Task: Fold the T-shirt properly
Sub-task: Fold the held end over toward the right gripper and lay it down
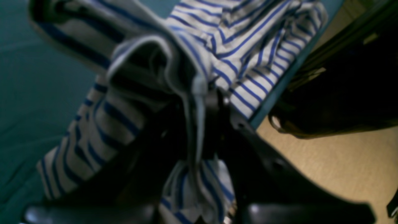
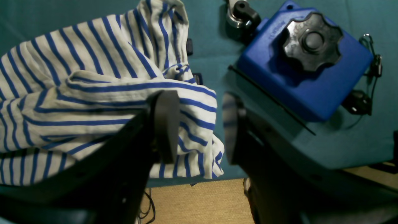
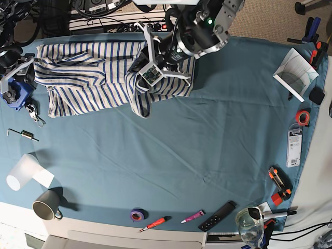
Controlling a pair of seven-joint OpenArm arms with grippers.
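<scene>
I can see a bunched fold of the T-shirt point(image 3: 139, 101) hanging from my left gripper's fingers, already above the rest of the T-shirt, so I should open that gripper next and let the fold drop toward the T-shirt's middle point(image 3: 112, 85).
The T-shirt point(image 3: 88, 78), white with thin blue stripes, lies crumpled at the back left of the teal table cloth point(image 3: 171, 150). My left gripper point(image 3: 149, 77) is shut on a bunched fold of the T-shirt point(image 1: 248, 40), and the cloth hangs from its jaws and drapes over the black fingers point(image 1: 217, 109). At the shirt's left end, by the table's edge, my right gripper point(image 2: 199, 130) stands open. One of its fingers point(image 2: 166, 124) is over the T-shirt point(image 2: 77, 102), and the shirt's edge shows in the gap between the jaws. In the base view the right gripper point(image 3: 23, 67) is partly hidden.
A blue clamp point(image 2: 304, 71) sits right beside the right gripper, with a hex key point(image 3: 22, 135) in front of it. A white cup point(image 3: 21, 174), a grey mug point(image 3: 45, 207), tape point(image 3: 137, 213) and pens lie along the front edge. Paper point(image 3: 293, 70) and tools sit far right.
</scene>
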